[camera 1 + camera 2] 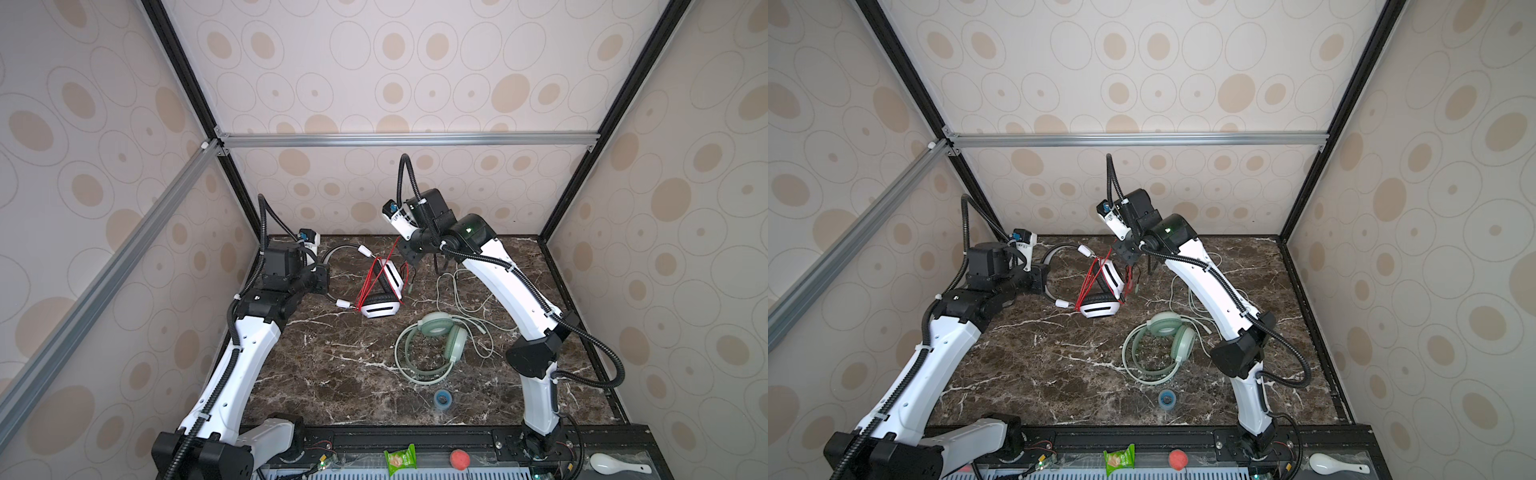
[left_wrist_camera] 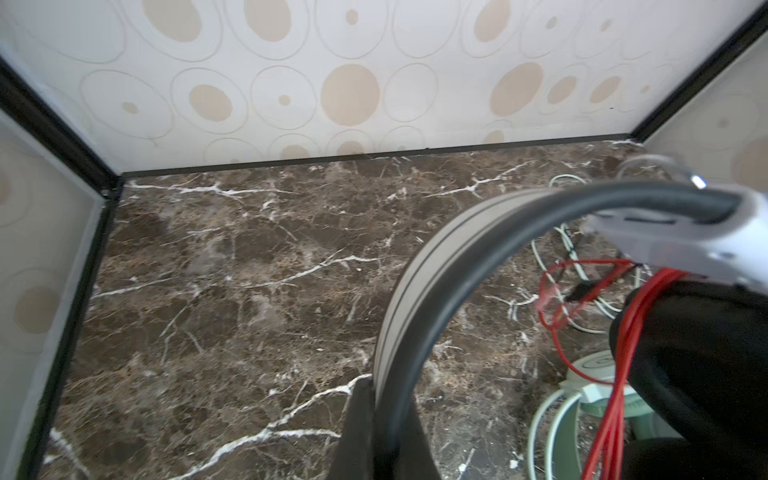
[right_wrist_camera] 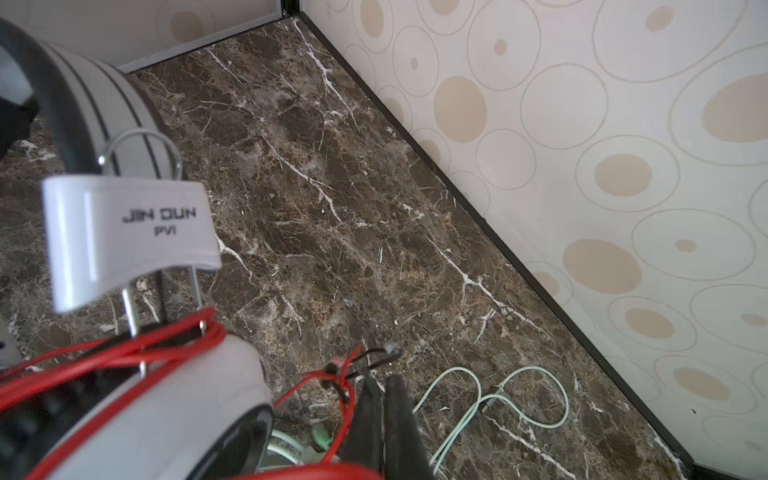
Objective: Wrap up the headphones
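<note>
The red cable loops (image 1: 370,281) around the ear cups with just its plug end spare, so I should keep lowering my right gripper beside the upper cup (image 1: 392,276) until release.
The white-and-black headphones (image 1: 380,309) hang above the marble near the back, with the thin red cable (image 1: 373,282) looped several times around the ear cups. My left gripper (image 1: 322,276) (image 2: 386,386) is shut on the grey headband (image 2: 419,266). My right gripper (image 1: 411,259) (image 3: 381,380) hangs just right of the upper ear cup (image 3: 174,407), jaws shut on the red cable (image 3: 347,399) near its plug end (image 3: 392,347). One red strand runs taut up from the cups to it. The mint green headphones (image 1: 436,328) (image 1: 1167,326) lie flat to the front right, their pale cable (image 1: 461,299) (image 3: 519,395) loose.
A blue tape roll (image 1: 443,399) lies in front of the mint pair. On the front rail sit a green snack packet (image 1: 400,459), a red ball (image 1: 459,459) and a white spoon (image 1: 615,463). Patterned walls close in the back and both sides.
</note>
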